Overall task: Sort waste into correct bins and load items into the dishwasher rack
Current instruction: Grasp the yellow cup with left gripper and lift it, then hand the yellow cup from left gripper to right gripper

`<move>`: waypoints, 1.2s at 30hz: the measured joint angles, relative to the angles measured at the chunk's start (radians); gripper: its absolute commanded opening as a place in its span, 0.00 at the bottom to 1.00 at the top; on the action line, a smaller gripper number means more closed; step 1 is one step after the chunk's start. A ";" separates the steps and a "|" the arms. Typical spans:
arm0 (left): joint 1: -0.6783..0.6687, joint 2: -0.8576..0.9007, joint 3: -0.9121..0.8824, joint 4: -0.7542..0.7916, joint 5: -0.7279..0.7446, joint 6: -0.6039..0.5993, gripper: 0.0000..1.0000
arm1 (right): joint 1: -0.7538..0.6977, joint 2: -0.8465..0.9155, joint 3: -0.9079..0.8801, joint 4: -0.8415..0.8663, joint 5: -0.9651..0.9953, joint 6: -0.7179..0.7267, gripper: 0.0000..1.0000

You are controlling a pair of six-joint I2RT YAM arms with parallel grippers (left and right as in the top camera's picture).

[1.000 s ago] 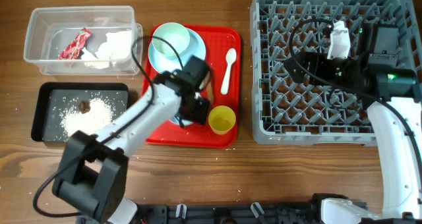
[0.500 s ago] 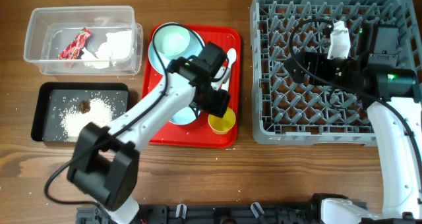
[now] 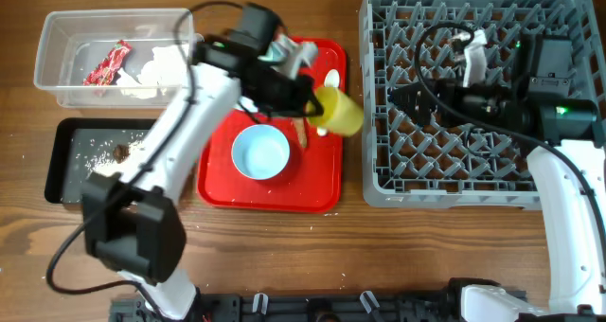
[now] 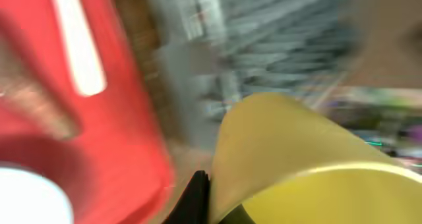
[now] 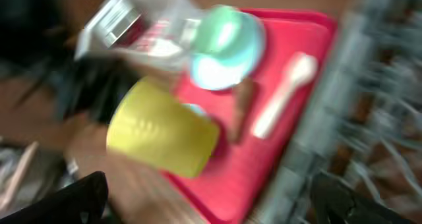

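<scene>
The yellow cup is held by its rim (image 3: 322,101) in my left gripper, short of the rack, so next my right gripper grasps the cup's loose end (image 3: 350,119) and loads it.
My left gripper (image 3: 317,102) is shut on the rim of the yellow cup (image 3: 341,112) and holds it tilted in the air over the red tray's right edge, close to the grey dishwasher rack (image 3: 473,175). In the left wrist view a black finger (image 4: 198,196) presses the wall of the cup (image 4: 297,151). Two pale bowls and a plate sit on the tray. The white spoon (image 3: 331,78) and the brown food piece (image 3: 301,133) lie beside them. My right gripper (image 3: 398,99) stands open over the rack and faces the cup (image 5: 161,128). Its jaws are wide apart and hold nothing.
The clear tub (image 3: 57,80) at the back left holds the red wrapper (image 3: 107,63) and white tissue (image 3: 161,66). The black tray (image 3: 66,185) in front of it holds crumbs and a dark lump (image 3: 121,152). The red tray (image 3: 275,194) lies between these bins and the rack.
My left gripper shut on the yellow cup and lifted it off the tray, up and to the right toward the rack. The arm swung back, uncovering the front bowl. My right gripper edged left.
</scene>
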 measured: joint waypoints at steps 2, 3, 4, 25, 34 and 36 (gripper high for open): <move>0.083 -0.004 0.002 0.031 0.252 0.000 0.04 | 0.000 0.000 -0.001 0.045 -0.183 -0.092 1.00; 0.116 -0.004 0.002 0.045 0.375 -0.001 0.04 | 0.000 0.000 -0.003 0.066 -0.240 -0.115 1.00; 0.127 -0.004 0.002 0.066 0.486 0.000 0.04 | 0.000 0.000 -0.003 0.110 -0.294 -0.134 1.00; 0.065 -0.004 0.002 0.114 0.763 0.000 0.04 | 0.228 0.046 -0.005 0.500 -0.389 0.075 0.60; 0.064 -0.004 0.002 0.137 0.742 0.000 0.31 | 0.228 0.046 0.002 0.432 -0.333 0.077 0.47; 0.065 -0.004 0.002 0.142 0.753 0.000 0.31 | 0.217 0.046 0.002 0.425 -0.330 0.082 0.47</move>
